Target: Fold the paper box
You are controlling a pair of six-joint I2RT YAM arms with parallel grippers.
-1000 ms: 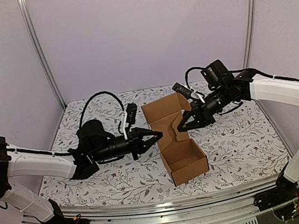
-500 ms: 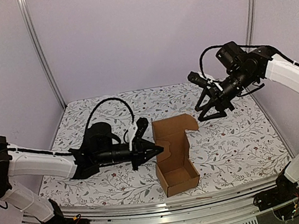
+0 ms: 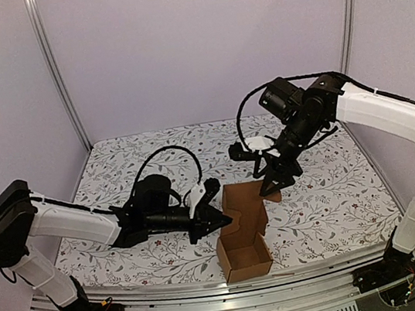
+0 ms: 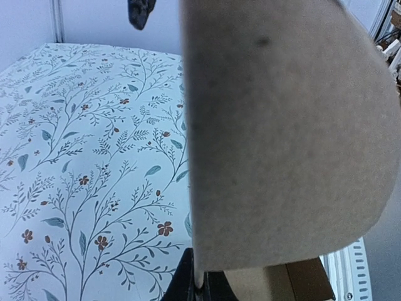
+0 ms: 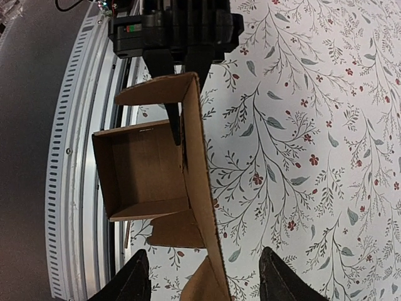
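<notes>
I should open my left gripper, which pinches the box's side flap (image 3: 233,219) between the raised lid (image 3: 244,198) and tray, and back clear before my right gripper lowers the lid.
The brown paper box (image 3: 245,253) stands near the table's front edge, its tray open upward and its lid (image 3: 244,205) raised behind it. My left gripper (image 3: 222,218) is shut on the box's left side flap; in the left wrist view that flap (image 4: 282,138) fills the right half and my gripper (image 4: 200,283) pinches its lower edge. My right gripper (image 3: 271,183) is open just above the lid's upper right corner. In the right wrist view my right gripper (image 5: 203,282) straddles the lid's edge (image 5: 199,188), with the open tray (image 5: 141,169) to the left.
The floral table cloth (image 3: 131,167) covers the table. The metal front rail (image 3: 236,292) runs close under the box, also in the right wrist view (image 5: 81,157). The left arm's gripper body (image 5: 182,31) shows at the top of the right wrist view.
The box has slid toward the front edge, held by my left gripper. My right gripper lifted away to the back right, then came down over the lid's top edge.
</notes>
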